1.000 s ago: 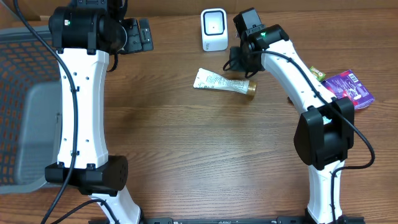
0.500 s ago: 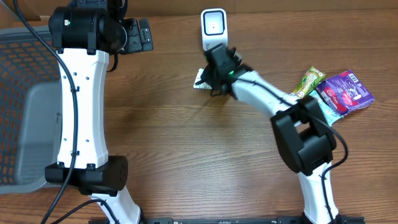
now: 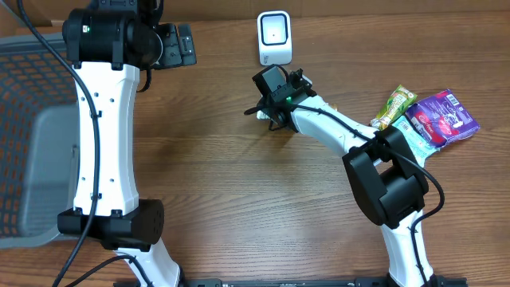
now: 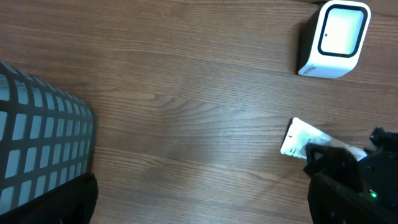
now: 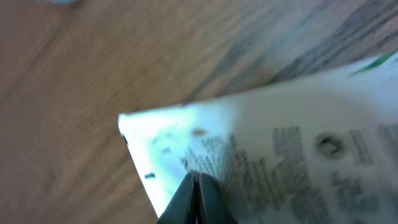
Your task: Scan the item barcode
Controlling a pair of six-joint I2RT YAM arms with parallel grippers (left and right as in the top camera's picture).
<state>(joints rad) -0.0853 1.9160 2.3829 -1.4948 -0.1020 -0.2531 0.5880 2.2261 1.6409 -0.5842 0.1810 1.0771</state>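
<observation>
Next, I back away, open and straddle the tube's body (image 5: 336, 146), because my right gripper's closed fingers are pressing on the tube's printed side (image 5: 202, 146) near its flat end.
The item is a white printed tube (image 5: 280, 155) lying flat on the wooden table; the right arm hides most of it from overhead, leaving only its flat end (image 3: 256, 112) showing. My right gripper (image 5: 196, 178) is shut, its joined tips pressed against the tube's printed face near that flat end, and it holds nothing. The white scanner (image 3: 274, 37) stands upright just behind, also seen as a white box (image 4: 333, 38) in the left wrist view. My left gripper (image 3: 180, 44) hangs open at the back left, well away from the tube (image 4: 301, 138), with bare table between its fingers (image 4: 59, 202).
A grey mesh basket (image 3: 32, 119) fills the left side, and its rim (image 4: 43, 124) lies close to the left gripper. At the right edge lie a green snack packet (image 3: 394, 105) and a purple packet (image 3: 443, 116).
The right arm has swung left from beside the scanner and dropped over the tube, its shut tips now at the tube's flat end. The left arm has stayed still.
</observation>
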